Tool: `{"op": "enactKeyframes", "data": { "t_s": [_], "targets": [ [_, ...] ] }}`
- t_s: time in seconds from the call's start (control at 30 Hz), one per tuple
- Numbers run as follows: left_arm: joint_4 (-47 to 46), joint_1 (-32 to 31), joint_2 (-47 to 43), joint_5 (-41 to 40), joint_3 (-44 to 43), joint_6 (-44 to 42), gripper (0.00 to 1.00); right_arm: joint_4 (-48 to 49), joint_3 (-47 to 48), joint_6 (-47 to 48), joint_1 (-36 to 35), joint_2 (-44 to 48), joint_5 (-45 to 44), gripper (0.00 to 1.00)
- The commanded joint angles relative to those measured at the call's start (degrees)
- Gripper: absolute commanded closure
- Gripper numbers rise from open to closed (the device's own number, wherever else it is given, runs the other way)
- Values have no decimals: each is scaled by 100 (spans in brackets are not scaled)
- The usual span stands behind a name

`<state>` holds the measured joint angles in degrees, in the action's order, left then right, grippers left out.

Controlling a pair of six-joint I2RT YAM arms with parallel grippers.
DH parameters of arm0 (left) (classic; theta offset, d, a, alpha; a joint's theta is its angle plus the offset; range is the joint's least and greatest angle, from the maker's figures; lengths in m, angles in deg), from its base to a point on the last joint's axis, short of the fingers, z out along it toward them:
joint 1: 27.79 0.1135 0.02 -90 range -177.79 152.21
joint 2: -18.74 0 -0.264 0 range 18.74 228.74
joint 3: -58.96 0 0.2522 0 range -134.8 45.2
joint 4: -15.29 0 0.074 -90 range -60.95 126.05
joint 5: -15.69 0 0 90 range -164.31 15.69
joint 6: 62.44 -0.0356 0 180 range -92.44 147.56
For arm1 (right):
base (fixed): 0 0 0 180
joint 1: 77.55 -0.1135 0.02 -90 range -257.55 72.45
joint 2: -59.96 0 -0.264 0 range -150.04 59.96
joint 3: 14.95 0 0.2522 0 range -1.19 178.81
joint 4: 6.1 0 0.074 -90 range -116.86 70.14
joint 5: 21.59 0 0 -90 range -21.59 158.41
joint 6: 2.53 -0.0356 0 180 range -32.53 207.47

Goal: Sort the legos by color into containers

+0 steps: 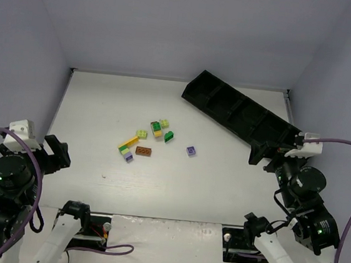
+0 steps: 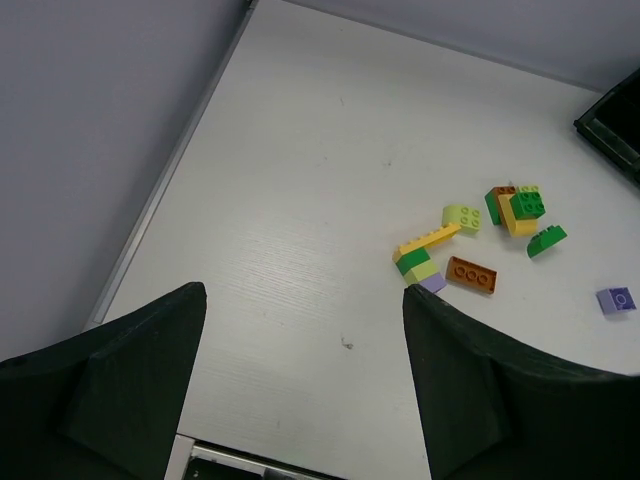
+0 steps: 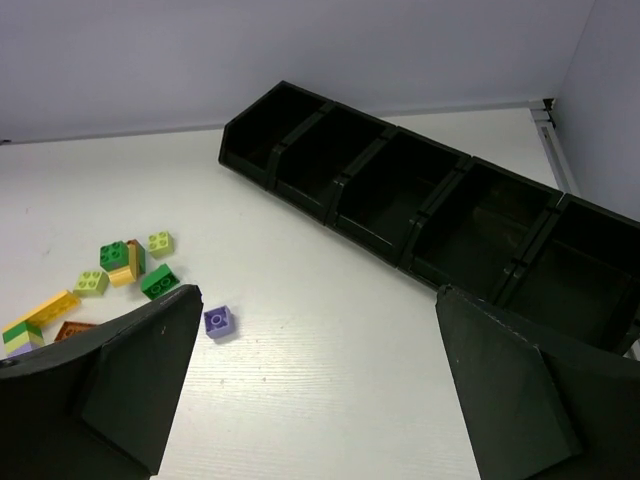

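Observation:
The lone lilac brick (image 1: 191, 151) is clear of the dark green brick (image 1: 169, 136). My right gripper should go on moving toward the lilac brick until the open fingers are on both sides of it, and then close.
The legos (image 1: 149, 138) lie in a loose cluster mid-table: a yellow, green, lime and lilac stack (image 1: 127, 146), an orange-brown brick (image 1: 143, 151), lime bricks (image 1: 142, 133), dark green bricks (image 1: 169, 137) and a lone lilac brick (image 1: 190, 151). The black row of containers (image 1: 240, 110) lies diagonally at the back right, its bins showing nothing inside. My left gripper (image 1: 54, 151) is open and empty at the near left, well short of the bricks. My right gripper (image 1: 272, 155) is open and empty beside the containers' near end. The lilac brick (image 3: 219, 320) lies well to the left of the right gripper.
White side walls enclose the table on the left, back and right. The containers' near end (image 3: 560, 260) lies close to my right gripper (image 3: 318, 293). In the left wrist view the orange-brown brick (image 2: 472, 274) and the stack (image 2: 420, 258) lie just beyond my left gripper (image 2: 303, 292).

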<state>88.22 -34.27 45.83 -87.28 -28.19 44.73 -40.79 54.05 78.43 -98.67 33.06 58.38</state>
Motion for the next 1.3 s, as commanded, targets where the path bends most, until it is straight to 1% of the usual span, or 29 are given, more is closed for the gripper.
{"op": "enactKeyframes", "data": {
  "t_s": [0.0,0.17,0.3,0.37,0.4,0.47,0.5,0.63,0.7,0.77,0.83,0.87,0.9,1.1,1.23,1.27],
  "targets": [
    [-161,-20,323,-56,-123,-21,27,309,39,-115,-50,-307,35,0],
    [-152,-20,507,-92,-167,67,27,440,4,-212,-50,-623,255,0],
    [-187,-20,683,-39,-150,129,27,493,-49,-195,-50,-1238,518,0],
    [-231,-20,797,-21,-106,173,27,528,83,-186,-50,-1808,946,0],
    [-318,-20,815,5,-71,181,27,598,118,-230,-50,-2237,1184,0],
    [-485,-29,868,49,17,155,27,704,223,-308,-58,-2670,1580,0],
    [-538,-29,885,49,113,147,27,809,259,-335,-58,-3124,1661,0],
    [-688,-29,1026,58,228,129,27,1187,347,-458,-163,-4103,2004,0],
    [-758,-29,1070,84,254,146,27,1327,460,-746,-339,-4655,1813,0],
    [-855,-37,1131,76,342,138,27,1503,513,-757,-514,-4999,1750,0],
    [-943,-55,1167,14,482,129,27,1697,619,-775,-857,-5491,1418,3],
    [-1030,-64,1184,-12,526,129,27,1741,663,-784,-937,-5667,1354,5],
    [-1083,-73,1219,-30,579,129,27,1811,768,-810,-1068,-6026,1284,10],
    [-1312,-108,1491,40,755,120,27,1952,1137,-836,-1324,-7213,1073,13],
    [-1382,-143,1650,23,729,50,27,1970,1278,-1038,-1359,-7611,678,16],
    [-1391,-143,1676,31,738,50,27,1970,1278,-1039,-1368,-7698,625,19]
  ]
}}
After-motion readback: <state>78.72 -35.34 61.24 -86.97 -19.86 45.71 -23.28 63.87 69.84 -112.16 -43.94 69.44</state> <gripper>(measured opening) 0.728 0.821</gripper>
